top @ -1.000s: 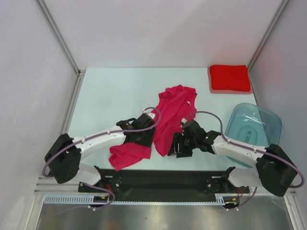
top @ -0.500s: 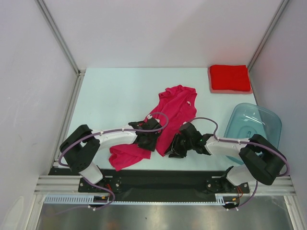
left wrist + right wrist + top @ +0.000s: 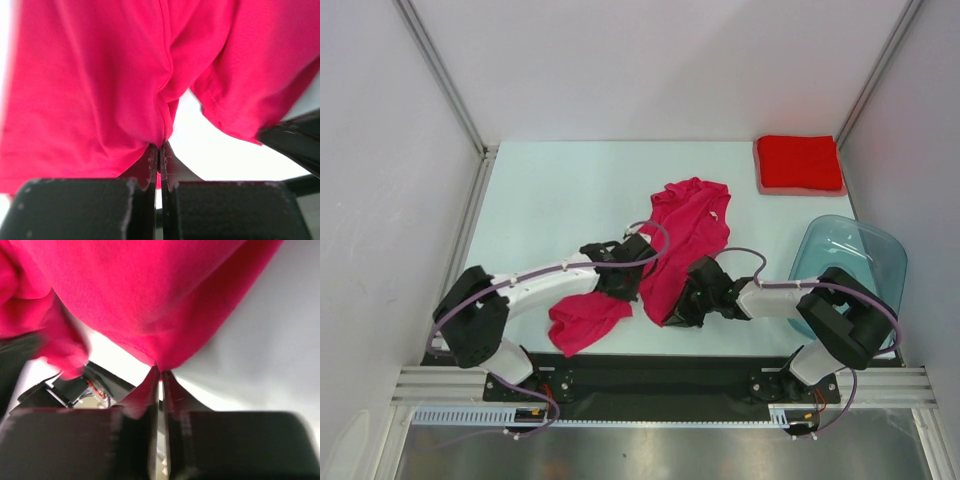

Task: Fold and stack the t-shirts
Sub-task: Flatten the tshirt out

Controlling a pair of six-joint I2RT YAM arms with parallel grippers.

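The robot's left gripper is pinching an inner fold of the t-shirt, so it should open and take hold of an edge while the right gripper pulls the hem away.
A crumpled magenta-pink t-shirt lies mid-table, one part trailing to the near left. My left gripper is shut on a fold of it; in the left wrist view the cloth is pinched at the fingertips. My right gripper is shut on the shirt's near edge; the right wrist view shows the hem caught between its fingertips. A brighter red t-shirt lies folded at the far right.
A translucent blue-grey plastic tub stands at the right, beside my right arm. Grey walls with metal frame posts close in the table. A black rail runs along the near edge.
Both grippers have gone from open to shut on the magenta-pink t-shirt. Both arms have shifted a little, and the right gripper has drawn nearer the shirt's near edge.
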